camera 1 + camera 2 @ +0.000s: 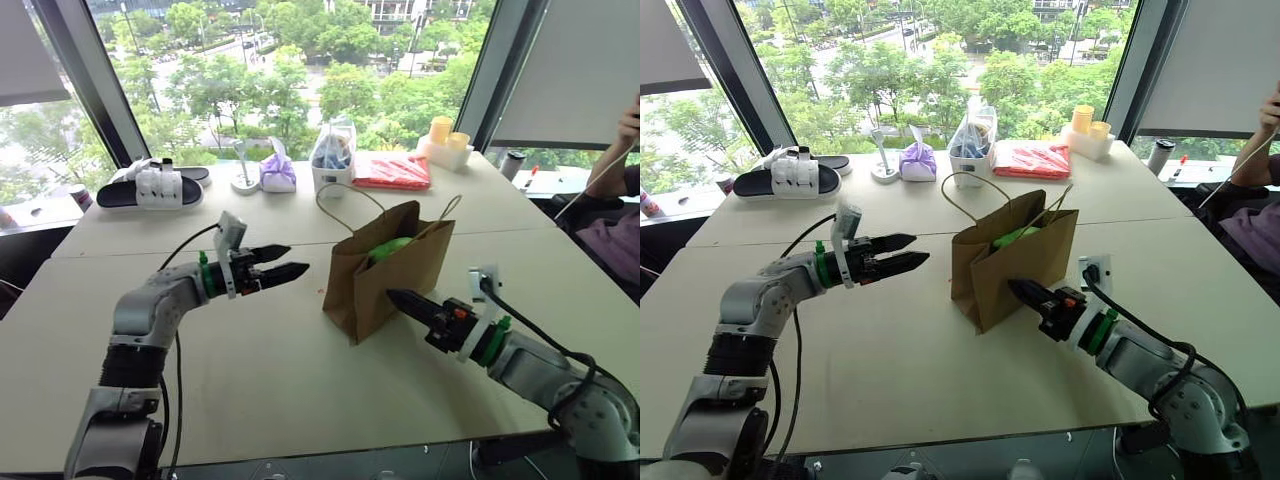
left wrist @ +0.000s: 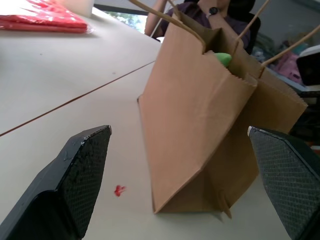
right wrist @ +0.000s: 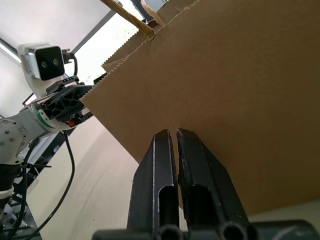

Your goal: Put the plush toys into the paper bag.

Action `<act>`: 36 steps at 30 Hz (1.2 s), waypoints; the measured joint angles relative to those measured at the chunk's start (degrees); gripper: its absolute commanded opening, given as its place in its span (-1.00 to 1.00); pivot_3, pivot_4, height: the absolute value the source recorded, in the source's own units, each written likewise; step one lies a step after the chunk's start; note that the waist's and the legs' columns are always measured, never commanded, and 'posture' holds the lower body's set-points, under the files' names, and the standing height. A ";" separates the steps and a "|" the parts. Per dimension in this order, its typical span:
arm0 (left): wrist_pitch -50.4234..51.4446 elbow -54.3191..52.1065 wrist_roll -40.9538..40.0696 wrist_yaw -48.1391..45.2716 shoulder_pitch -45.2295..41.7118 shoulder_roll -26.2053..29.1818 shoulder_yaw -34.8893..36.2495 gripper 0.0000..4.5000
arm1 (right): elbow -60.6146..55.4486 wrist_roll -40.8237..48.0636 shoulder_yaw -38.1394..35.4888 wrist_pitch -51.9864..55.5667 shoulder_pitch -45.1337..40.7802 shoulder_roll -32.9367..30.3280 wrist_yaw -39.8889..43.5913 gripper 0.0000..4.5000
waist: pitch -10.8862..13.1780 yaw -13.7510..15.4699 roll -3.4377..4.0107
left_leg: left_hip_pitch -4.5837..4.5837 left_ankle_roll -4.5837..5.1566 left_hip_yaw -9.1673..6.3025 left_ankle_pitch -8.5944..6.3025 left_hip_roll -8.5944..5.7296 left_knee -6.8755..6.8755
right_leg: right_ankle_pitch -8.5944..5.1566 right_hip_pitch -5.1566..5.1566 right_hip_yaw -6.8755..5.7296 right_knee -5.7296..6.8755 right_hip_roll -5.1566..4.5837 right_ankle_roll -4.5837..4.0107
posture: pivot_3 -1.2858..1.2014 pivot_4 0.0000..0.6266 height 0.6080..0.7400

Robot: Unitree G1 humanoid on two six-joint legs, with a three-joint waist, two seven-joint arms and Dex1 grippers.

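Observation:
The paper bag is standing crooked and has the end of my right gripper against its near side (image 1: pixel 392 287), so my left gripper should grab the bag's side edge (image 1: pixel 356 280) and turn the bag straight.
The brown paper bag (image 1: pixel 385 270) stands upright in the middle of the table, its mouth open and its loop handles up. One of the plush toys, the green one (image 1: pixel 390 247), shows inside at the bag's mouth, and again in the left wrist view (image 2: pixel 220 58). My left gripper (image 1: pixel 298 258) hovers open to the left of the bag, pointing at it, with nothing between its fingers (image 2: pixel 82 165). My right gripper (image 1: pixel 392 295) is shut and empty. Its tip is close against the bag's near right wall (image 3: pixel 240 100).
Along the far edge lie black-and-white sandals (image 1: pixel 150 185), a purple tied pouch (image 1: pixel 278 172), a white container with a clear bag (image 1: pixel 333 160), a red packet (image 1: pixel 392 172) and yellow cups (image 1: pixel 445 135). A person (image 1: pixel 620 200) sits at the far right. A small red spot (image 2: pixel 119 190) marks the table.

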 measured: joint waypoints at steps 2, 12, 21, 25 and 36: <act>-1.18 -0.16 0.76 -0.12 0.14 -1.45 -1.98 1.00 | 0.35 -1.10 0.42 0.53 -0.66 0.02 0.67 -0.97 | 0.00 0.09 0.00 | -0.01 0.00 0.00 0.00 -0.01 0.00 | 0.00 0.00 -0.01 -0.01 0.00 0.00 | 0.03 -0.52 1.00; -3.17 -1.87 1.33 -0.75 -1.79 -6.02 -6.20 1.00 | 4.04 -8.60 2.23 0.79 -4.78 4.32 1.15 -0.97 | 0.00 -0.11 0.01 | 0.00 0.00 0.01 0.00 -0.01 -0.01 | 0.00 -0.01 -0.02 0.00 0.01 0.00 | 0.03 -0.52 1.00; -5.28 -1.84 6.41 5.53 -3.72 -10.33 -10.05 0.89 | 4.03 -11.32 2.82 1.63 -5.16 7.36 2.27 -0.99 | -0.01 0.00 0.01 | 0.00 -0.01 0.02 0.00 -0.03 0.00 | 0.00 0.00 -0.02 0.00 0.01 0.00 | 0.03 -0.52 1.00; -6.57 0.28 7.82 6.85 -3.83 -11.16 -10.14 0.25 | 3.77 -11.34 2.76 2.03 -5.02 7.84 2.42 -1.00 | -0.01 -0.11 0.01 | 0.00 -0.01 0.01 0.00 -0.02 0.00 | 0.00 0.00 -0.02 0.01 0.02 0.00 | 0.03 -0.52 1.00; -6.99 3.51 8.44 3.30 -6.91 -11.20 -10.18 -0.97 | -4.49 -6.44 -2.20 4.97 3.94 6.81 1.55 -1.00 | -0.01 0.21 0.01 | 0.00 0.00 0.01 0.00 -0.03 0.00 | 0.00 0.01 -0.02 0.00 0.02 0.00 | 0.03 -0.52 1.00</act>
